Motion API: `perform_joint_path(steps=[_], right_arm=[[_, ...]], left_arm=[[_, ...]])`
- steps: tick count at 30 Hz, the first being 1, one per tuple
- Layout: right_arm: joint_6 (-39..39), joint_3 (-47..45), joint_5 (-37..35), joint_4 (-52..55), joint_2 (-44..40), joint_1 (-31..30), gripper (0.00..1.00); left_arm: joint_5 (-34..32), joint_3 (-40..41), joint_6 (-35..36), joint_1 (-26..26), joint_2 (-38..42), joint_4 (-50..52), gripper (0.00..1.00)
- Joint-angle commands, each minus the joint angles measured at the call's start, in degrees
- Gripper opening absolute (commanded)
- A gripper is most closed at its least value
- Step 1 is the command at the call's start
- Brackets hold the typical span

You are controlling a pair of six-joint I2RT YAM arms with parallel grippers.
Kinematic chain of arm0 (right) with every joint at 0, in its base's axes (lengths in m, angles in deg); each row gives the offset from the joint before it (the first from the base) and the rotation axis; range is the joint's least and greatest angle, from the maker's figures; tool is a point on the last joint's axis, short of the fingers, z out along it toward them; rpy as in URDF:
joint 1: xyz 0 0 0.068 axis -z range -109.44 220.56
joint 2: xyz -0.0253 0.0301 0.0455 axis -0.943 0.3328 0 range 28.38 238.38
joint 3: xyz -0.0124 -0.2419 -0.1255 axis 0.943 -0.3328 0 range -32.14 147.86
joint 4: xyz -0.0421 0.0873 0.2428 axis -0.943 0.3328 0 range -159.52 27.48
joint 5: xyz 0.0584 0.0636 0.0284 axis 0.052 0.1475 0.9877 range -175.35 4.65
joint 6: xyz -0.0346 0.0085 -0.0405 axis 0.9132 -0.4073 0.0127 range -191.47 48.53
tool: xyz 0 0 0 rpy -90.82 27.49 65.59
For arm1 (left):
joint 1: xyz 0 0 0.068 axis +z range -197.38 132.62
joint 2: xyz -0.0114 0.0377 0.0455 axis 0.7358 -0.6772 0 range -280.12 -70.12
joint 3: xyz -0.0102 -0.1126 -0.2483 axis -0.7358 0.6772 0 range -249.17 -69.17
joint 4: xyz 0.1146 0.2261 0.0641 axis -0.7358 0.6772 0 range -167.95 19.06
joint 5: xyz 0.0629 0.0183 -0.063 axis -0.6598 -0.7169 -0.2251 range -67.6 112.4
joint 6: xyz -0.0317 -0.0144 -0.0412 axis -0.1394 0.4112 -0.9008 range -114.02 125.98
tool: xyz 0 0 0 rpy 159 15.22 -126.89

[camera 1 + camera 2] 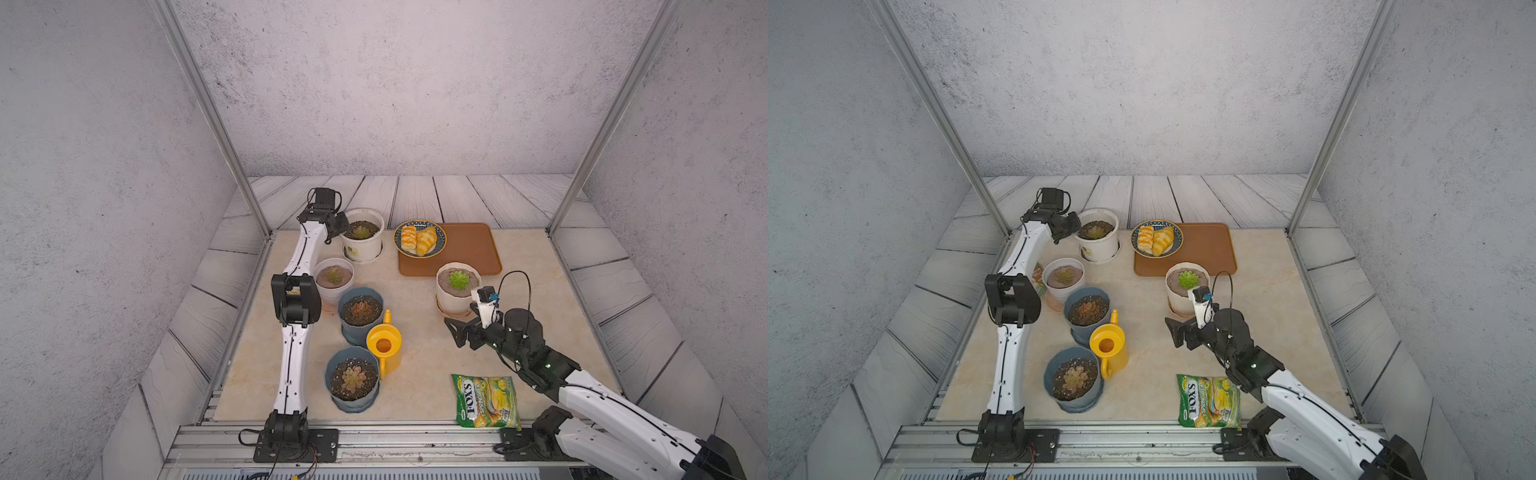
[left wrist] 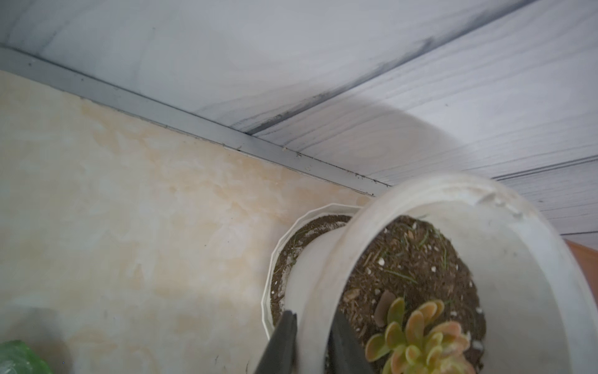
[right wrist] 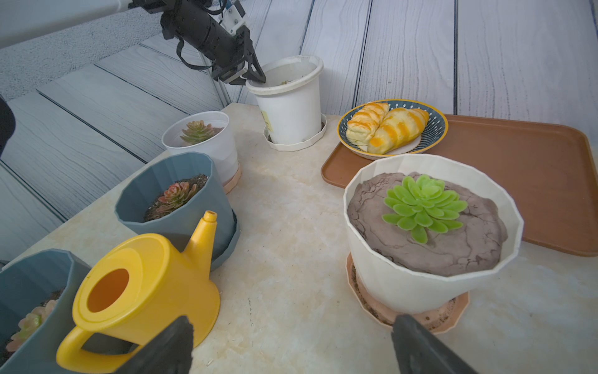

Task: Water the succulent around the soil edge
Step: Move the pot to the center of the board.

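Observation:
The tall white pot has its rim (image 2: 322, 300) pinched between my left gripper's fingers, and the spot beside the cream pot is clear. My left gripper should keep pulling the pot until it stands there.
A yellow watering can (image 1: 384, 345) (image 3: 145, 285) stands on the table between two blue pots, spout pointing away. Several potted succulents are about. My left gripper (image 1: 338, 232) (image 2: 312, 315) is at the back left, shut on the rim of a tall white pot (image 1: 362, 249) (image 2: 356, 233), one finger outside the wall and one inside over the soil; its succulent (image 2: 420, 343) sits just beside. My right gripper (image 1: 455, 332) (image 3: 291, 323) hangs open and empty over bare table, between the can and a cream pot (image 3: 404, 285) holding a green succulent (image 3: 424, 207).
Two blue pots (image 1: 359, 309) (image 1: 353, 378) and a small white pot (image 1: 333, 276) crowd the left side. A brown tray (image 1: 469, 249) carries a plate of bread (image 1: 419, 239) at the back. A green candy bag (image 1: 486, 401) lies at the front right.

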Motion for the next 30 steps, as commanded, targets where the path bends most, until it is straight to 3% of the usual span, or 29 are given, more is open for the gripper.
perform_joint_path(steps=[1, 11, 24, 30], right_arm=[[-0.15, 1.27, -0.25, 0.20, -1.48, -0.13, 0.99], [-0.32, 1.10, -0.34, 0.04, -1.57, -0.13, 0.99], [0.03, 0.48, -3.15, 0.21, -2.44, -0.13, 0.99], [0.47, 0.18, -4.40, 0.74, -3.91, -0.12, 0.99]], left_arm=[[-1.52, -2.26, -0.27, 1.38, -1.49, 4.09, 0.10], [1.16, 0.38, 5.34, 0.76, 2.89, 10.82, 0.02], [1.52, 21.28, 9.25, -5.53, 16.59, 11.18, 0.01], [0.23, 35.56, 7.27, -8.70, 23.49, 6.08, 0.00]])
